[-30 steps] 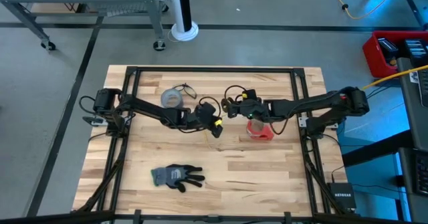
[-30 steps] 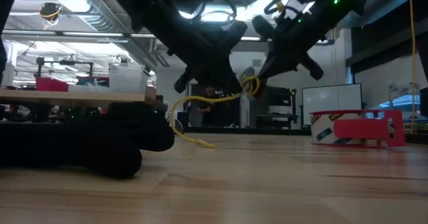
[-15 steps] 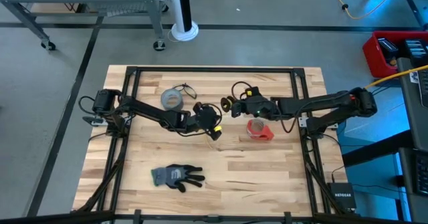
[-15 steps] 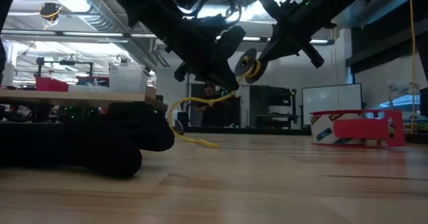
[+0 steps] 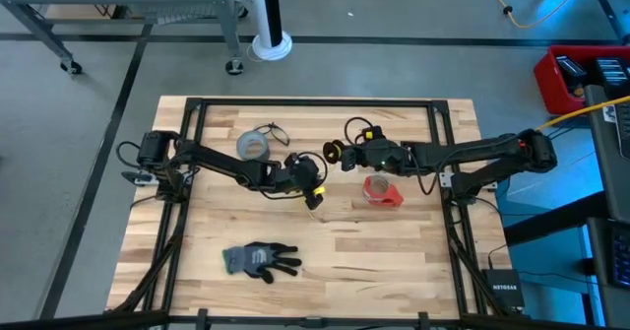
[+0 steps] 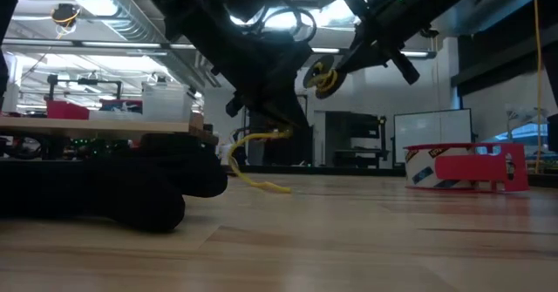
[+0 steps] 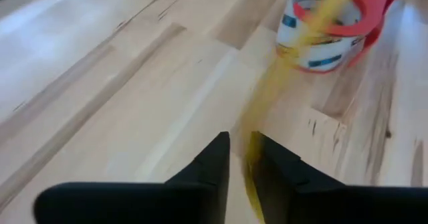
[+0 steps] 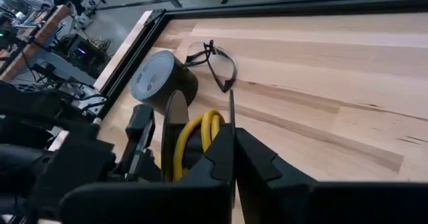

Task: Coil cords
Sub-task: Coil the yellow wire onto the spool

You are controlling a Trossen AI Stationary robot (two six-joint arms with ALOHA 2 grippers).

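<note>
The yellow cord is running loosely through my left gripper's gap (image 7: 251, 149). Next, my right gripper pulls the coil (image 6: 325, 77) away before my left gripper pinches the cord to wind it.
A yellow cord is partly wound into a small coil (image 8: 195, 138) with a black part beside it. My right gripper (image 8: 232, 144) is shut on this coil (image 6: 323, 72) high above the table's middle (image 5: 335, 154). From the coil the cord runs down to my left gripper (image 7: 242, 150), which stands just left of it (image 5: 314, 179), fingers slightly apart. The cord (image 7: 251, 160) passes through their gap. Below, the cord's loose end (image 6: 261, 185) lies on the table. My left gripper has the yellow cord (image 7: 252, 174) in its gap, lying along the inner side of one finger (image 7: 271, 167) and not pinched. The fingers slant down from the table's left. My right gripper pinches the coil at its rim (image 8: 212, 132), and the fingers hide the exact spot. They come from the table's right, slanting down. The coil stands on edge, lifted clear.
A red tape dispenser (image 5: 382, 190) sits just right of the grippers. A grey tape roll (image 5: 254, 145) and a pair of glasses (image 5: 278, 131) lie at the far left. A dark glove (image 5: 261, 259) lies nearer the front edge.
My right gripper has risen with the coil, which now hangs well above my left gripper. The stretch of cord at my left gripper has sagged lower. The loose end has stayed on the table.
</note>
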